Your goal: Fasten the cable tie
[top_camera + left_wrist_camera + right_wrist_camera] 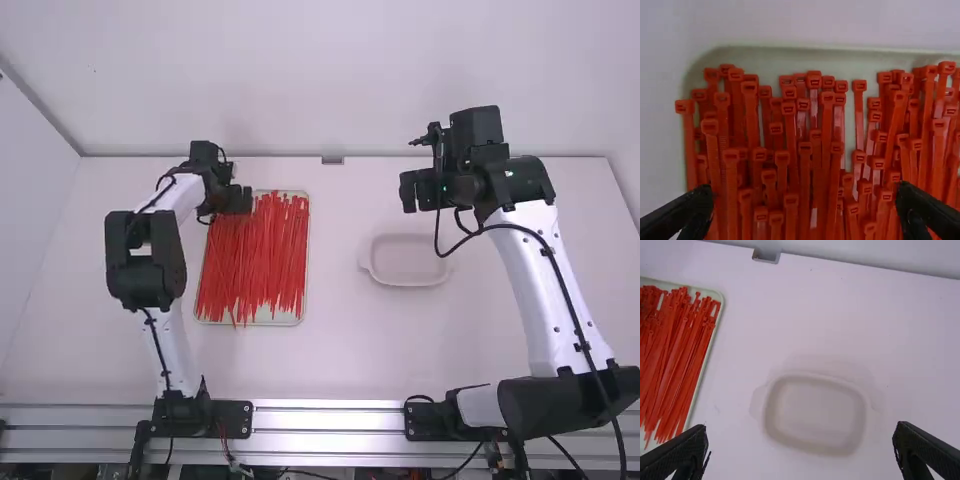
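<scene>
The red cable tie (814,80) will keep straight rather than droop as I carry it, since the long tails (252,285) are lying straight along the tray.
A heap of many red cable ties (255,258) lies on a pale tray (302,315) left of the table's middle. My left gripper (228,199) hangs just over the heap's far end, open, its fingertips (692,210) spread wide to either side of the ties' square heads (805,150). No tie sits between them. My right gripper (422,190) hovers high over the right half of the table, open and empty, with its fingers (682,450) far apart above a white dish (815,412). The ties (670,355) show at the side of the right wrist view.
An empty white shallow dish (408,260) with small handles rests right of the tray. A small grey bracket (332,158) sits at the table's back edge. White walls stand behind and to the left.
</scene>
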